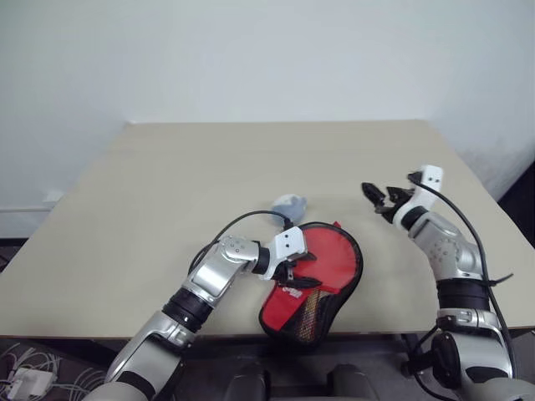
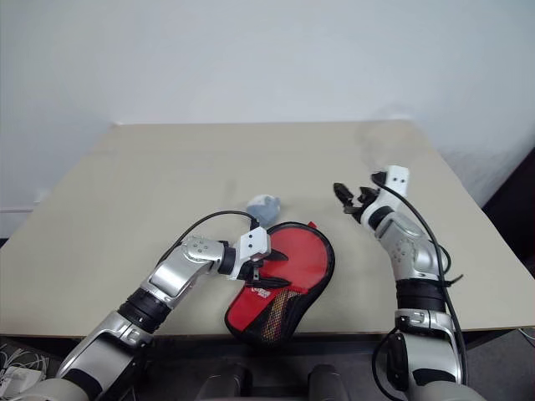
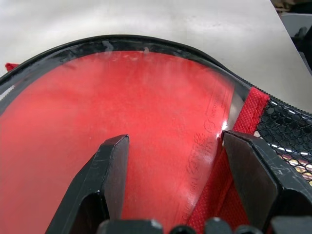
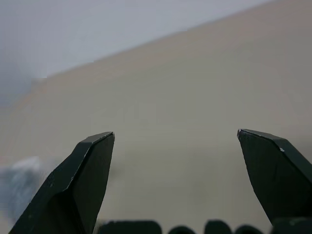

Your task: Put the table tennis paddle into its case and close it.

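Note:
The small grey lump (image 1: 289, 207) sits close against the case's black edging (image 1: 313, 224), so it should pull the zip along around the case's rim when the robot pulls.
The case (image 1: 330, 259) lies flat at the table's front edge, red side up, black edging all round. Through its clear panel I see the red face of the table tennis paddle (image 3: 146, 107); its pale handle (image 1: 308, 312) shows through the mesh at the near end. My left gripper (image 1: 297, 274) stands open just over the case's near left part, its fingers (image 3: 109, 170) spread above the clear panel; whether they touch it I cannot tell. Off to the right, my right gripper (image 1: 375, 199) hangs open above the bare table, holding nothing.
A small grey rounded lump (image 1: 288, 203) lies just behind the case. The beige table (image 1: 251, 167) stretches back to a white wall. The case's near end overhangs the table's front edge. A red tab (image 1: 337, 224) sticks out at the case's far rim.

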Available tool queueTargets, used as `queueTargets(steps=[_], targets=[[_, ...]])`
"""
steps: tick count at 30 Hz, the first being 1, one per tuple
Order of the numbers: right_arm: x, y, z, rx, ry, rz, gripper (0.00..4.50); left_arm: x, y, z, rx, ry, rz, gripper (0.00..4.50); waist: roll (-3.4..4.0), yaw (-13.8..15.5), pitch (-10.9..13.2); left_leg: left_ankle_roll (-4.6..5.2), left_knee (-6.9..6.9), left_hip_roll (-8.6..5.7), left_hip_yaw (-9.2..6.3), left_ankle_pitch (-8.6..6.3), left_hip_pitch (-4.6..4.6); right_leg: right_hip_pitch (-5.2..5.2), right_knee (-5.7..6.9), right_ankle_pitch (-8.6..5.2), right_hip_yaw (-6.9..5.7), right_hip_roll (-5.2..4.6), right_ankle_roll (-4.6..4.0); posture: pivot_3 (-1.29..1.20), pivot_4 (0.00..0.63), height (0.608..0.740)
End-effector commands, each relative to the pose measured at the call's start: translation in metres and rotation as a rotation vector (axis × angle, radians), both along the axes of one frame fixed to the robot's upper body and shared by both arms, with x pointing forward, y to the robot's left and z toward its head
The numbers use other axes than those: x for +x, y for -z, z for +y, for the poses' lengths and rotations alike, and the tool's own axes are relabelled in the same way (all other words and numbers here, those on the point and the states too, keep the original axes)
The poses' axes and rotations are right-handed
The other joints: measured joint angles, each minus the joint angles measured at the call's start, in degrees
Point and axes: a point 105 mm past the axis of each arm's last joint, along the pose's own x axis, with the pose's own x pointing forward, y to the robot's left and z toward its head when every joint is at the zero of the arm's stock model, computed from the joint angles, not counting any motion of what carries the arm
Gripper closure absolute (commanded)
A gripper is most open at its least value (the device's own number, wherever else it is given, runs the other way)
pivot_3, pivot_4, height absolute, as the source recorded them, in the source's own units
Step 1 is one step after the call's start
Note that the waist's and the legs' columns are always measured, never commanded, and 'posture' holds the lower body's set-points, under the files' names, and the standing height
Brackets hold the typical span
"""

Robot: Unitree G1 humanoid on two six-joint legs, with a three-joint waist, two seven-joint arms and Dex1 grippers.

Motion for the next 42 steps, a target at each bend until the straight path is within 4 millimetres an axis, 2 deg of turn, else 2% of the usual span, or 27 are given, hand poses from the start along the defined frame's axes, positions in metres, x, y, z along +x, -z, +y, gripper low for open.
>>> queueTargets(steps=[1,5,9,13,22,31,34,37,42], targets=[[0.003,-0.013,0.031,-0.020,-0.155,-0.009,0.05,-0.009,0.037,0.014,0.124,-0.038,0.081,1.29,0.02,0.0,0.0,0.00,0.01,0.00,0.00,0.00,0.00,0.00,0.00,0.00,0.00,0.00,0.00,0.00,0.000,0.740],[-0.006,-0.028,0.066,0.082,-0.339,-0.016,0.05,-0.011,0.041,0.011,0.117,-0.052,0.097,1.29,-0.03,0.2,-0.1,0.00,0.04,0.00,-0.01,0.00,0.00,0.05,0.02,0.01,-0.02,0.00,0.03,0.00,0.000,0.740],[-0.008,-0.029,0.085,0.091,-0.409,0.006,0.05,-0.012,0.042,0.010,0.112,-0.064,0.101,1.29,-0.11,0.3,-0.4,-0.01,0.06,0.00,-0.04,0.00,0.01,0.07,0.02,0.02,-0.05,-0.01,0.05,0.00,0.000,0.740],[-0.001,-0.015,0.096,0.027,-0.399,0.046,0.05,-0.010,0.041,0.009,0.108,-0.070,0.095,1.29,-0.11,0.2,-0.7,-0.02,0.04,0.00,-0.04,-0.01,0.04,0.05,0.04,0.01,-0.06,0.00,0.04,0.00,0.000,0.740],[0.017,-0.001,0.120,-0.075,-0.359,0.041,0.05,-0.006,0.039,0.005,0.093,-0.085,0.086,1.29,-0.10,0.2,-0.7,-0.03,0.04,0.00,-0.04,-0.01,0.09,0.04,0.09,0.03,-0.08,-0.01,0.07,0.00,0.000,0.740],[0.015,0.009,0.141,-0.084,-0.408,0.096,0.05,-0.002,0.039,0.009,0.089,-0.127,0.087,1.29,-0.11,0.2,-0.7,-0.05,0.06,-0.01,-0.05,0.00,0.11,0.03,0.32,0.02,-0.07,0.00,0.08,0.00,0.000,0.740],[0.015,0.005,0.143,-0.075,-0.412,0.081,0.61,-0.001,0.039,0.009,0.088,-0.132,0.080,1.28,-0.11,0.1,-0.7,-0.10,0.05,-0.01,-0.05,0.03,0.13,-0.02,0.48,0.01,-0.07,0.00,0.07,0.00,0.000,0.740],[0.020,-0.002,0.142,-0.034,-0.379,0.066,1.72,0.000,0.039,0.009,0.091,-0.136,0.083,1.28,-0.11,0.1,-0.7,-0.13,0.04,-0.01,-0.06,0.03,0.22,-0.01,0.51,0.00,-0.07,0.00,0.06,0.00,0.000,0.740],[0.025,-0.006,0.138,-0.030,-0.337,0.049,3.32,-0.001,0.041,0.009,0.095,-0.141,0.100,1.28,-0.11,0.1,-0.7,-0.34,0.04,-0.01,-0.06,-0.11,0.25,-0.01,0.51,0.00,-0.08,0.00,0.06,0.00,0.000,0.740]])
